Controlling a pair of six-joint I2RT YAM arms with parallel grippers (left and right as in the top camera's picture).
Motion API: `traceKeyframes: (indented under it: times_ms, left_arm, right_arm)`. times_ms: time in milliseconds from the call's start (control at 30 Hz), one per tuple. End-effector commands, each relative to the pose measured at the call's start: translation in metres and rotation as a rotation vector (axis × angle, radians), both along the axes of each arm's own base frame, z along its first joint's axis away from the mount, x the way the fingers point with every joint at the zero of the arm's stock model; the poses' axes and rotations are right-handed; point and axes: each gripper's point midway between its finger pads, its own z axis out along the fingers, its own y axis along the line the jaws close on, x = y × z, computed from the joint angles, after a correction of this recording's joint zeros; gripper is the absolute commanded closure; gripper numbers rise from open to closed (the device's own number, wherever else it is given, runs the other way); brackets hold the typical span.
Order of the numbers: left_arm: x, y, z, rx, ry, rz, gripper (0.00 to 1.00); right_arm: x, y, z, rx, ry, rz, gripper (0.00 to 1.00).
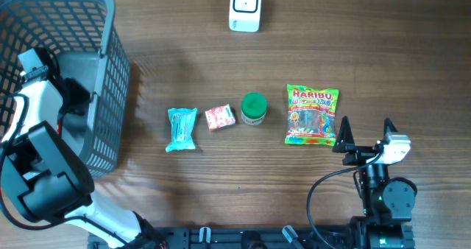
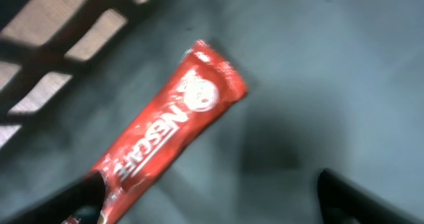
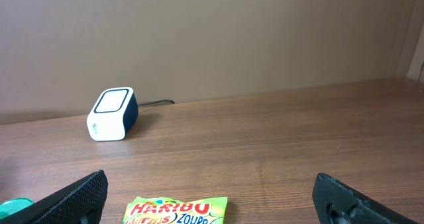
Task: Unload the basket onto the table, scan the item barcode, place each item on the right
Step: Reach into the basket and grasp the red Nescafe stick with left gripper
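Note:
The red sachet's lower end [image 2: 118, 199] is at a slant under one finger of my left gripper, so next I need to get the sachet [image 2: 160, 132] between both fingers, then close on it and lift.
A red Nescafe sachet [image 2: 162, 134] lies slantwise on the grey floor of the basket [image 1: 110, 79]. My left gripper [image 2: 211, 185] hangs open over it, reaching into the basket from the left arm [image 1: 40, 94]. The sachet's lower end runs under the left finger [image 2: 83, 197], while the right finger [image 2: 344, 197] stands well clear of it. The white barcode scanner [image 1: 245, 6] sits at the table's far edge and also shows in the right wrist view as the scanner [image 3: 112, 114]. My right gripper [image 1: 366, 125] is open and empty just right of the Haribo bag [image 1: 312, 115].
On the wooden table lie a teal packet [image 1: 182, 128], a small pink packet [image 1: 220, 117] and a green-capped jar [image 1: 254, 108] in a row. The basket's mesh walls [image 2: 46, 45] rise close to the left gripper.

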Motion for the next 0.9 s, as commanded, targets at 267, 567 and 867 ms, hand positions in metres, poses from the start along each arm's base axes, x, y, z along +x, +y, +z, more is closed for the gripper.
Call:
traceKeyframes:
  times_ms: [267,567,867]
  left_arm:
    - [-0.02,-0.013,-0.036,-0.271,-0.107,-0.182,0.07]
    - [-0.046,-0.056,-0.064,-0.416,-0.075,-0.196,0.96]
    - [0.039,-0.046,0.231,-0.211,-0.757,-0.335,0.96]
  right_arm:
    - [0.0,0.003,0.001,-0.014,-0.008,0.016,0.0]
    - [0.0,0.003,0.001,-0.015,-0.008,0.016,0.0]
    - [0.0,0.003,0.001,-0.015,-0.008,0.016,0.0]
